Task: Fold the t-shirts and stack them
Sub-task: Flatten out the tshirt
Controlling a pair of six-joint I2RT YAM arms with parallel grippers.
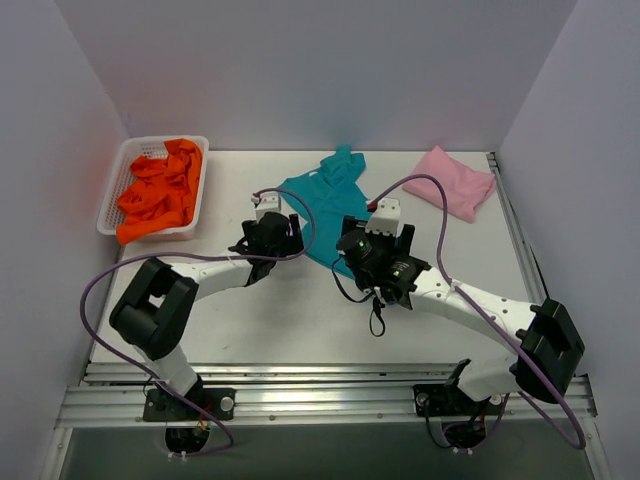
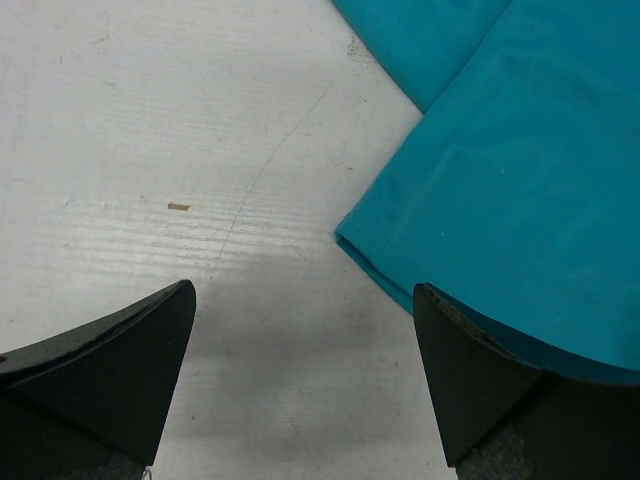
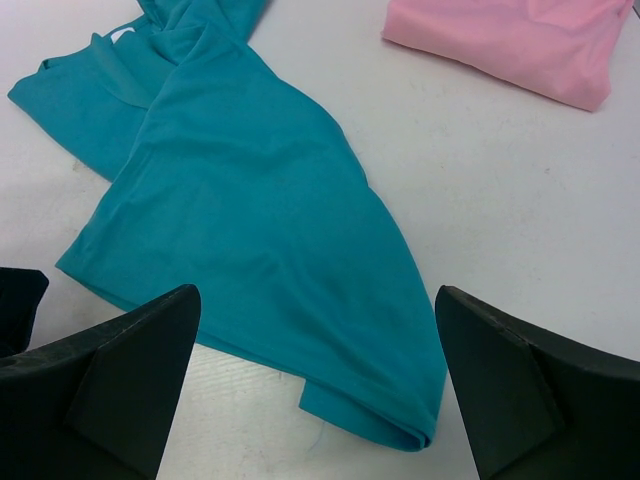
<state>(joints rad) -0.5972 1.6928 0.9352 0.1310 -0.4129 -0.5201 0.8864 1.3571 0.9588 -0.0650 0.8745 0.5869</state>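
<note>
The teal t-shirt's hem corner point(image 2: 352, 238) is lying free in front of my left gripper's open fingers, so I keep going in until the fingers are on both sides of that corner point(image 2: 368, 248).
A teal t-shirt point(image 1: 325, 190) lies partly folded on the white table, its folded lower corner point(image 3: 400, 410) pointing toward the arms. My left gripper point(image 1: 280, 230) hovers open at the shirt's left edge. In the left wrist view the left gripper point(image 2: 302, 290) has bare table between its fingers, and the teal hem point(image 2: 500, 180) runs under the right finger. My right gripper point(image 3: 317, 292) is open just above the shirt's near corner, holding nothing. A folded pink t-shirt point(image 1: 455, 180) rests at the back right. Orange t-shirts point(image 1: 160, 190) fill a basket.
The white lattice basket point(image 1: 112, 190) stands at the table's back left against the wall. The pink shirt point(image 3: 510, 40) lies beyond the teal one in the right wrist view. Purple cables loop from both arms over the table.
</note>
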